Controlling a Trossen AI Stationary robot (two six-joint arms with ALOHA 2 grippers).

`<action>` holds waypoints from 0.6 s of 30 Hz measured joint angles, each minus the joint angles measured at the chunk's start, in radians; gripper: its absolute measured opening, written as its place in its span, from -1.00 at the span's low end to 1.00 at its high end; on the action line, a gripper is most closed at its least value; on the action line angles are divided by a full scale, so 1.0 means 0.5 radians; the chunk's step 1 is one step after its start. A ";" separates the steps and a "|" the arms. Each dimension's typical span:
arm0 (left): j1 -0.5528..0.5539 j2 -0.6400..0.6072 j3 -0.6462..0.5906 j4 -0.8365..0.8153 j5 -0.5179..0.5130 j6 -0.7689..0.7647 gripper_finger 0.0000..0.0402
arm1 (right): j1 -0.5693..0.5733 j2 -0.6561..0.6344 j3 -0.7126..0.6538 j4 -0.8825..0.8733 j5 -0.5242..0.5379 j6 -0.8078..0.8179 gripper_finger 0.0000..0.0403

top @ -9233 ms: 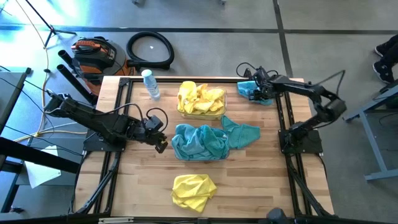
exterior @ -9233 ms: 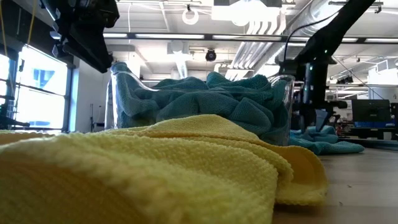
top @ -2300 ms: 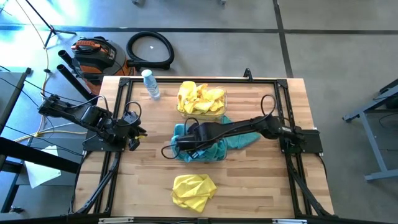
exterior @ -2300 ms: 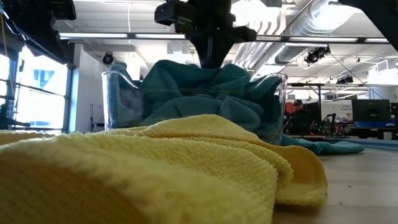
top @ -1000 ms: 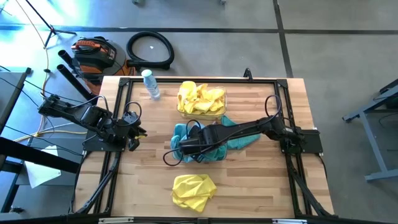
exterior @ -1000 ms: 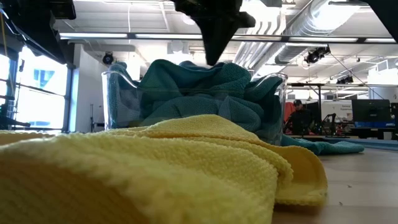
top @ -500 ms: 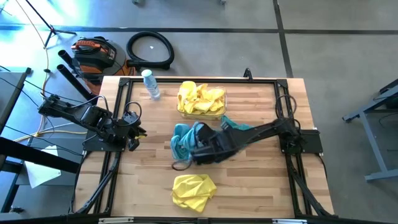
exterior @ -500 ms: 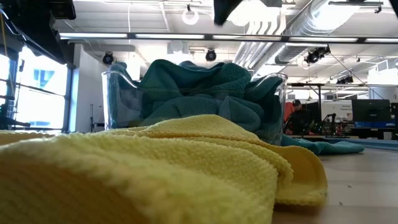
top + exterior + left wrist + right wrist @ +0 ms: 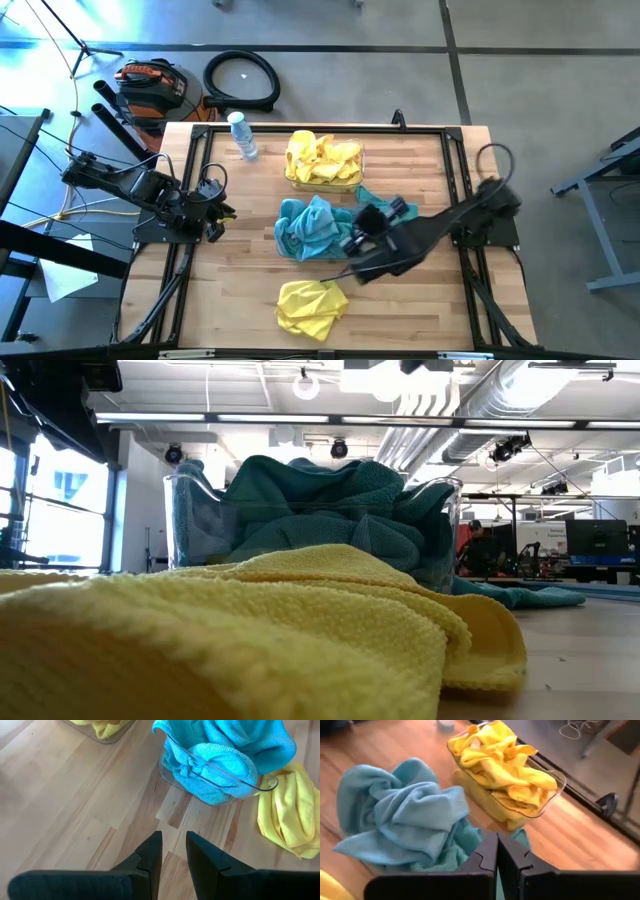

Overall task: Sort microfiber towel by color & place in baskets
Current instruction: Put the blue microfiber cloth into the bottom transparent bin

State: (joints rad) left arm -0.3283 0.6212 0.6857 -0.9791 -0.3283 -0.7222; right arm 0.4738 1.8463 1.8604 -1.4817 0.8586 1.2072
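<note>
The teal towels stick up above their basket's rim, so my closed right gripper should push the pile down before taking the teal towel beside it.
A clear basket heaped with yellow towels stands at the far middle of the table. In front of it a second basket is piled with teal towels. One teal towel lies on the wood by that basket's right side. A yellow towel lies crumpled near the front edge and fills the low view's foreground. My right gripper hangs shut and empty above the table, just right of the teal basket. My left gripper waits at the left edge, open by a narrow gap, with nothing between its fingers.
A clear water bottle stands at the far left of the table. Black frame rails run along the table's left and right sides. Bare wood shows between the teal basket and the left arm, and at the near right.
My right gripper has moved from over the teal basket to just right of it, rising and turning as it went, and has closed. The teal pile stays in its basket, now partly covered by the arm.
</note>
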 joint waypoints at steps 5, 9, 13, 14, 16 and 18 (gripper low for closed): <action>0.000 0.000 0.000 0.000 -0.003 0.109 -0.63 | 0.042 -0.485 -0.693 0.512 -0.040 -0.037 -1.00; 0.000 0.000 0.000 0.000 -0.003 0.177 -0.63 | 0.065 -0.825 -1.180 0.811 -0.112 -0.038 -1.00; 0.000 0.000 0.000 0.000 -0.003 0.176 -0.63 | 0.077 -1.139 -1.591 1.045 -0.225 -0.166 -1.00; 0.001 0.000 0.000 0.000 -0.003 0.175 -0.63 | 0.074 -1.205 -1.686 1.116 -0.265 -0.255 -1.00; 0.001 0.000 0.000 0.000 -0.002 0.149 -0.63 | 0.066 -1.330 -1.855 1.324 -0.370 -0.506 -1.00; 0.001 0.000 0.000 0.000 -0.002 0.128 -0.63 | 0.032 -1.420 -1.992 1.605 -0.521 -0.775 -1.00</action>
State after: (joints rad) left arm -0.3279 0.6212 0.6857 -0.9790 -0.3294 -0.6584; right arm 0.4897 1.1362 0.8644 -0.6792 0.5983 0.8198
